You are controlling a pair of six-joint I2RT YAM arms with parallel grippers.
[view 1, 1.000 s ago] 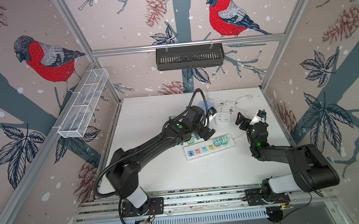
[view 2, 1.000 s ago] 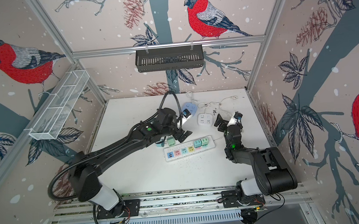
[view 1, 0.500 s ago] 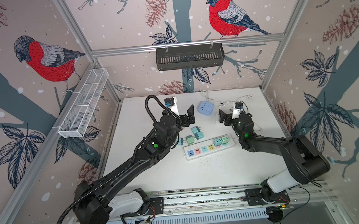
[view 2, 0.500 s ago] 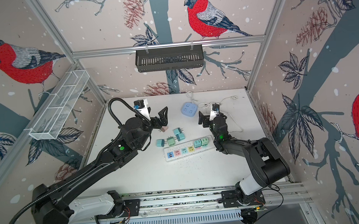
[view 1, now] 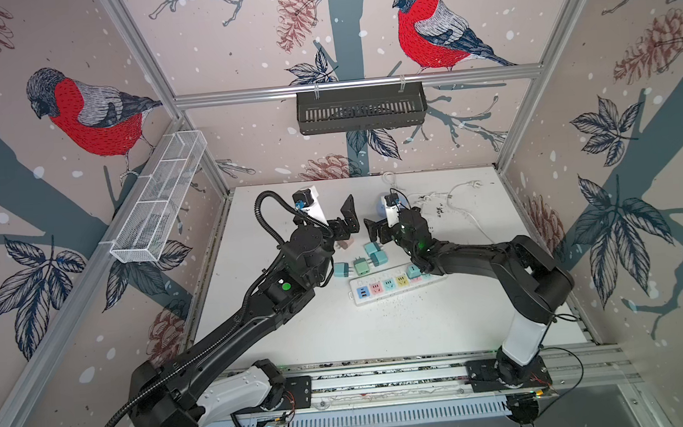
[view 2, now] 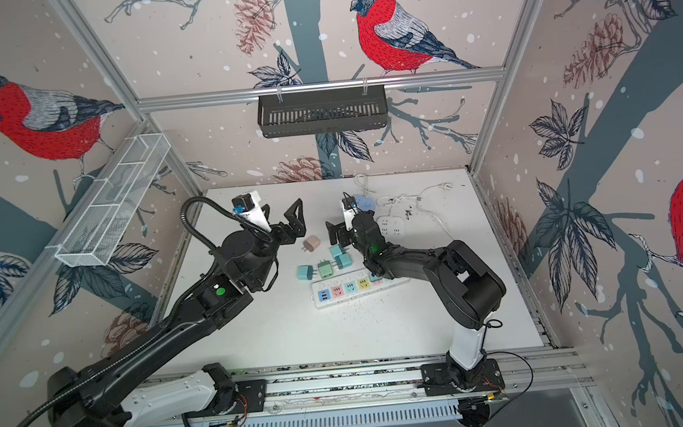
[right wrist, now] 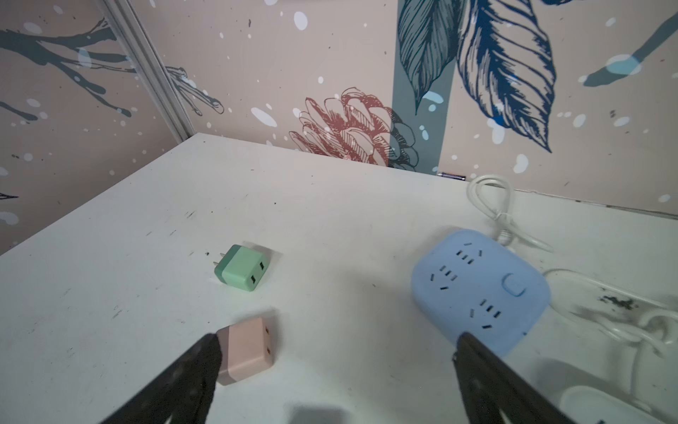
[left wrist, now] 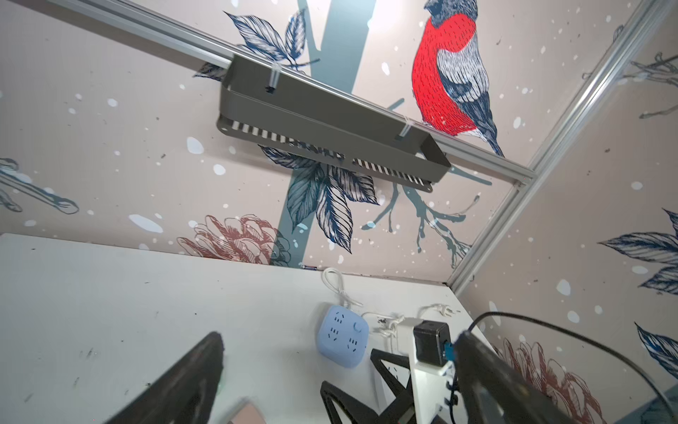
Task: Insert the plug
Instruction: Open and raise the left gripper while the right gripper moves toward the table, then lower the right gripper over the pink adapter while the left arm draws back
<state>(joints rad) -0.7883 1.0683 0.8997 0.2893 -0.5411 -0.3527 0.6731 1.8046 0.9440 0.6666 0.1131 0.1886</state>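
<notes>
The pink plug [view 2: 311, 243] is crowded by both my grippers, so next my left gripper backs away and makes room for my right gripper to take the pink plug [right wrist: 245, 351].
A white power strip [view 1: 395, 285] [view 2: 358, 286] with coloured sockets lies mid-table. A teal plug [view 1: 413, 270] sits on its right end, beside my right arm. Loose plugs lie just behind the strip: teal [view 1: 372, 249], green [view 1: 361, 266], light blue [view 1: 341, 269] and pink [view 2: 312, 242] [right wrist: 247, 348]. My right gripper [view 1: 376, 230] [view 2: 335, 236] [right wrist: 337, 367] hovers open and empty, with one finger [right wrist: 190, 370] beside the pink plug. My left gripper [view 1: 347, 222] [view 2: 291, 227] [left wrist: 341, 381] is raised to its left, open and empty.
A blue socket cube [right wrist: 480, 290] [left wrist: 341, 336] and a white socket block [view 2: 390, 225] with tangled white cords [view 1: 455, 201] lie behind the right gripper. Another green plug [right wrist: 242, 271] lies beyond the pink one. A black basket [view 1: 360, 108] hangs on the back wall.
My left arm has pulled back from over the strip and risen to the left. My right gripper has swung left from the table's right side to the loose plugs.
</notes>
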